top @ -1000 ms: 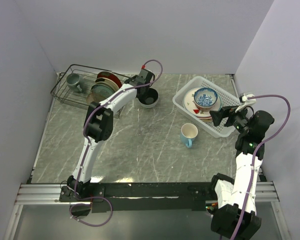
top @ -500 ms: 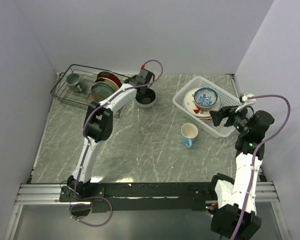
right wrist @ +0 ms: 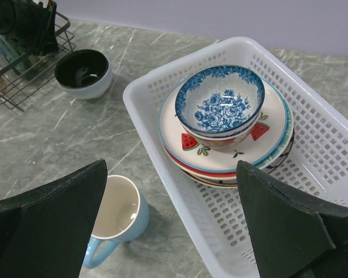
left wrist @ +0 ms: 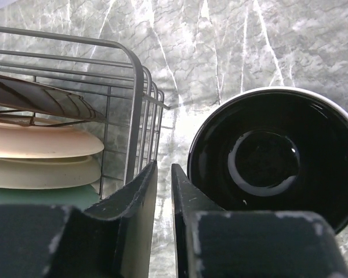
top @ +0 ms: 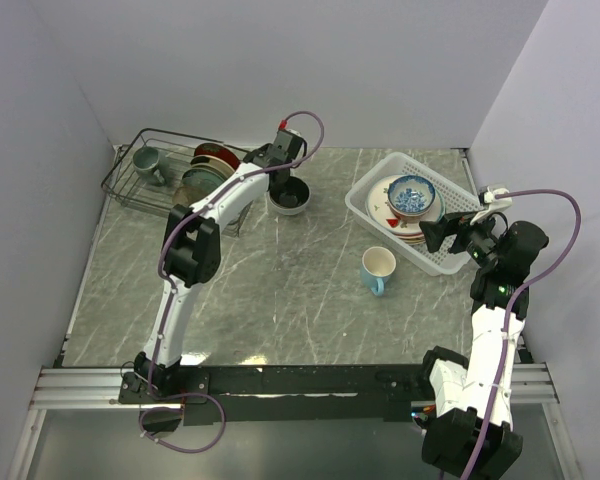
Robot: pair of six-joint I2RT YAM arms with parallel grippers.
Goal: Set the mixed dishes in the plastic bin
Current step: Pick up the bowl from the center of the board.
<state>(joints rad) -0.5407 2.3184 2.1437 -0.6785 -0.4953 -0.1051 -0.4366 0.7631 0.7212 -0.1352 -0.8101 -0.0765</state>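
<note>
My left gripper is only slightly open outside the cream bowl's rim (left wrist: 189,157). It should open wider and put a finger into the bowl's dark inside (left wrist: 210,168) before it closes.
The white plastic bin (top: 363,213) at the right holds a stack of patterned plates (top: 393,224) with a blue-patterned bowl (top: 412,193) on top; the right wrist view shows the bin (right wrist: 144,124), plates (right wrist: 265,143) and bowl (right wrist: 219,99). A light blue mug (top: 377,268) stands upright on the table beside the bin (right wrist: 119,215). A cream bowl with a dark inside (top: 289,197) stands next to the rack (left wrist: 272,156). My left gripper (top: 273,180) is slightly open and empty, just left of that bowl (left wrist: 164,169). My right gripper (top: 435,235) is open and empty above the mug and bin edge (right wrist: 171,168).
A black wire rack (top: 130,185) at the back left holds upright plates (top: 208,172) and a grey-green mug (top: 145,158); its corner is close to my left fingers (left wrist: 138,87). Walls close in the table at the back and on both sides.
My left gripper and the dark-inside bowl have shifted a little to the left, toward the rack. The right arm has not moved.
</note>
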